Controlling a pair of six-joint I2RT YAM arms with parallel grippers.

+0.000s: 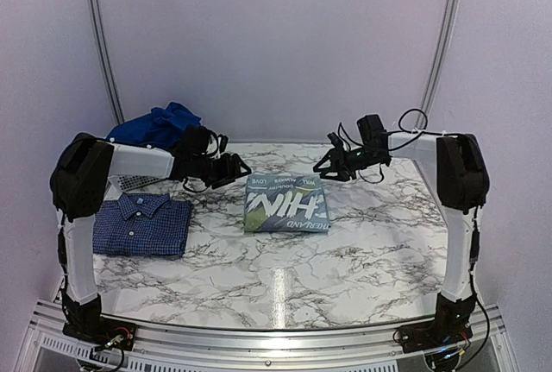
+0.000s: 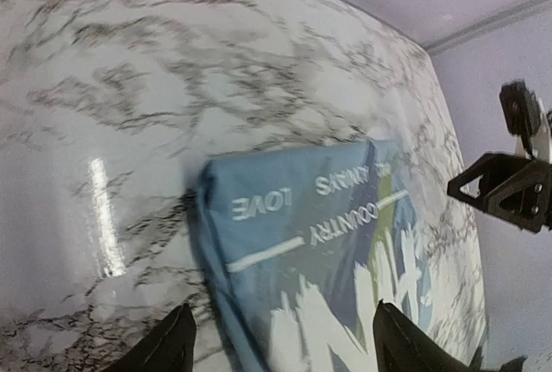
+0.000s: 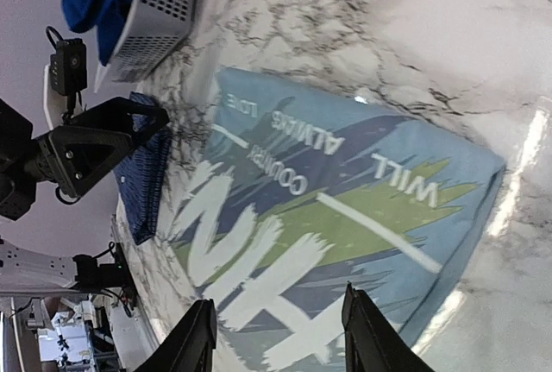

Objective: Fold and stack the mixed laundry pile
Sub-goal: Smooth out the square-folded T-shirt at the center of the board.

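Note:
The folded T-shirt [image 1: 286, 205] is lying print side up, so my left gripper should reach over to the T-shirt's near corner [image 1: 323, 227] on my right gripper's side and pinch it, and then my right gripper should take hold and turn the T-shirt over.
The pale blue T-shirt [image 1: 286, 204] with white print lies folded into a rectangle in the middle of the marble table. My left gripper [image 1: 237, 167] hovers over its left far corner, open, its fingertips [image 2: 168, 348] spread above the shirt [image 2: 328, 242] with nothing between them. My right gripper [image 1: 323, 165] hangs above the shirt's right far corner, also open and empty [image 3: 280, 331] over the print [image 3: 345, 217]. A navy small-check shirt [image 1: 142, 223] lies folded at the left. Royal blue clothes [image 1: 155, 126] are heaped in the basket at the back left.
A white slatted basket [image 3: 155, 9] stands at the back left corner, behind the left arm. The navy shirt [image 3: 147, 173] lies just left of the T-shirt. The table's front half [image 1: 285, 277] is bare marble.

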